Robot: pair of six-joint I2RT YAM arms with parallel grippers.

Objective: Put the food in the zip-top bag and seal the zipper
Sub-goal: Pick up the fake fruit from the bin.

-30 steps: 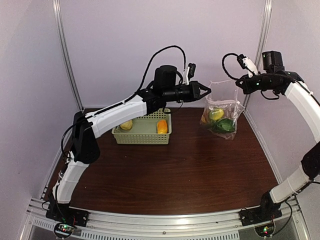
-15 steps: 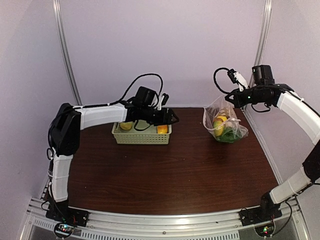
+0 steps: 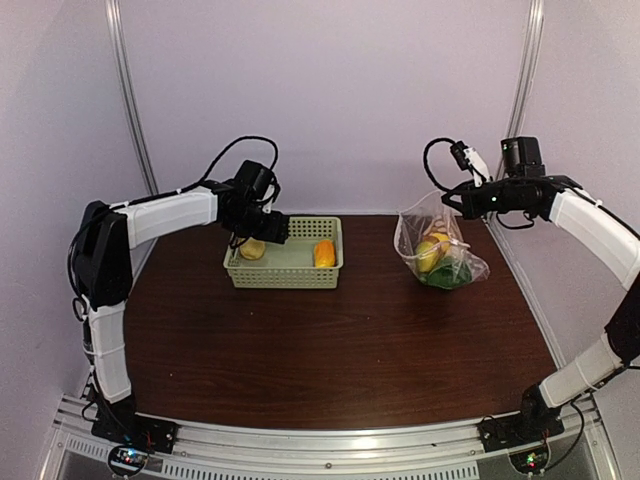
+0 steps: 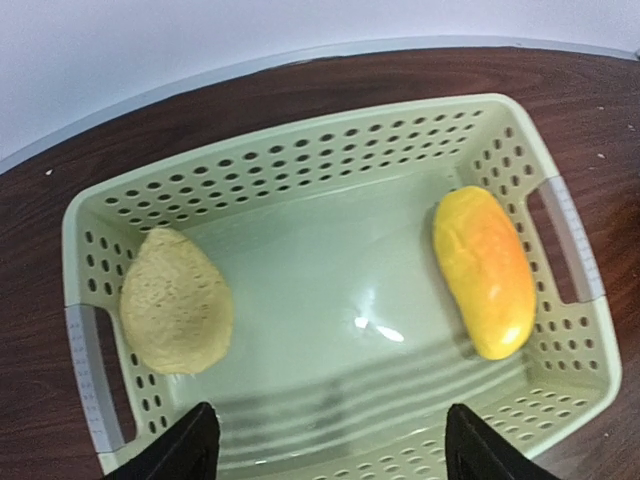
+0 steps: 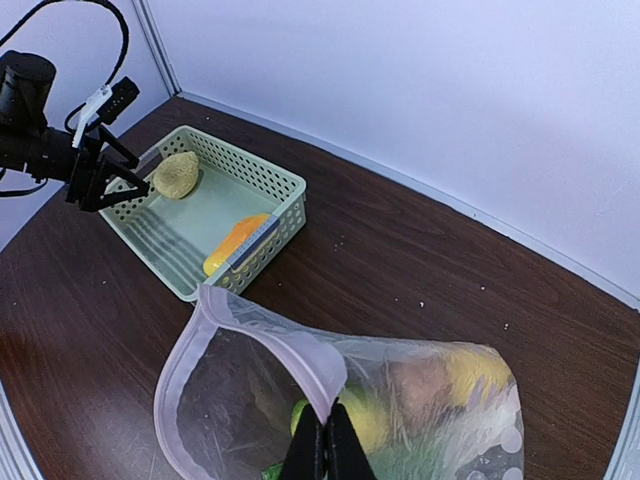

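The zip-top bag (image 3: 446,236) is leaning, with food lying loose (image 3: 432,254) along it. The bag will hang straight and its food will collect low when I lift the bag.
The zip-top bag (image 3: 452,262) hangs at the back right, its bottom on the table, mouth wide open. My right gripper (image 5: 325,445) is shut on the near edge of the bag's mouth, pinching the zipper strip (image 5: 262,318). Inside the bag lie yellow food (image 3: 430,252) and green food (image 3: 447,276). My left gripper (image 4: 335,445) stands open above the pale green basket (image 4: 300,150), with nothing between its fingers. In the basket lie an orange-yellow oblong piece (image 4: 483,270) at the right and a tan rough piece (image 4: 176,312) at the left.
The basket (image 3: 285,277) stands at the back of the dark wooden table, left of centre. The back wall is close behind the basket and the bag. Metal posts (image 3: 130,110) run up both rear corners. The left arm's cable (image 3: 215,165) loops above the basket.
My left arm swung left and down from beside the bag to above the basket, and its jaws opened. The right gripper lowered slightly, still holding the bag.
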